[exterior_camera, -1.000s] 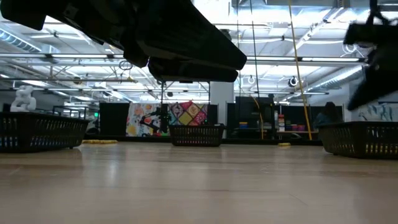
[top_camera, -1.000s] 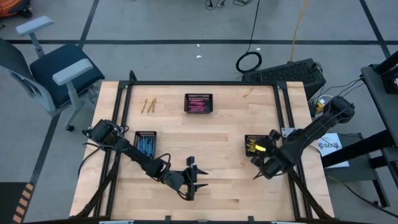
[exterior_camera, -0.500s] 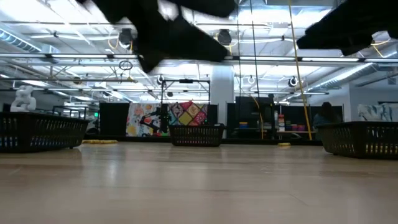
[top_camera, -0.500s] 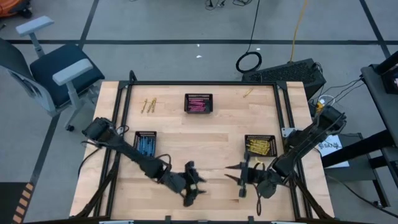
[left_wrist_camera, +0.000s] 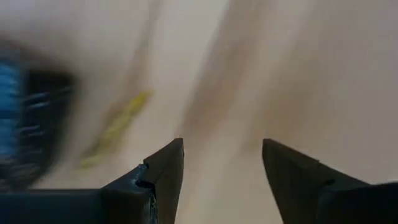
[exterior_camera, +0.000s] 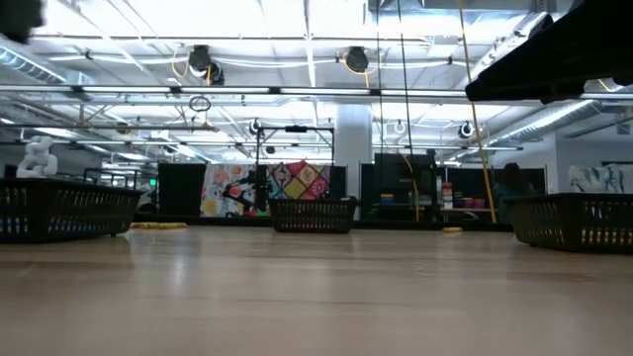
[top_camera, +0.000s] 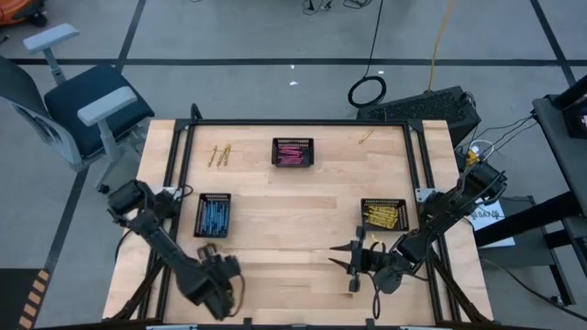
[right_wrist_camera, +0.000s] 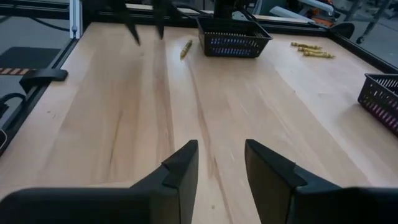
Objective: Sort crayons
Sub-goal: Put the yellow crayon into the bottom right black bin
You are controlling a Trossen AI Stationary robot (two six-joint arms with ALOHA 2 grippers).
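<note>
Next, my left gripper picks up the yellow crayon (right_wrist_camera: 186,49) and passes it to my right gripper, because the crayon lies next to the blue basket, far from the yellow basket (top_camera: 383,215).
Three black mesh baskets stand on the wooden table: one with blue crayons (top_camera: 213,215), one with pink crayons (top_camera: 293,153), one with yellow crayons (top_camera: 383,214). Loose yellow crayons lie at the far left (top_camera: 220,156) and at the far right (top_camera: 365,137). One more yellow crayon (right_wrist_camera: 185,48) lies flat beside the blue basket (right_wrist_camera: 234,38); it also shows blurred in the left wrist view (left_wrist_camera: 118,127). My left gripper (top_camera: 220,268) is open and empty above the table near that crayon. My right gripper (top_camera: 352,264) is open and empty near the table's near edge, pointing toward the left.
A black frame (top_camera: 293,123) runs round the table top. Bare wood (top_camera: 293,211) lies between the baskets. An office chair (top_camera: 83,101) stands beyond the far left corner. The low view shows the three baskets at left (exterior_camera: 59,210), middle (exterior_camera: 314,215) and right (exterior_camera: 574,220).
My right gripper has left the yellow basket, gone toward the near edge and the table's middle, and turned to point left. My left gripper has swung from the near middle toward the table's left edge, ending near the blue basket.
</note>
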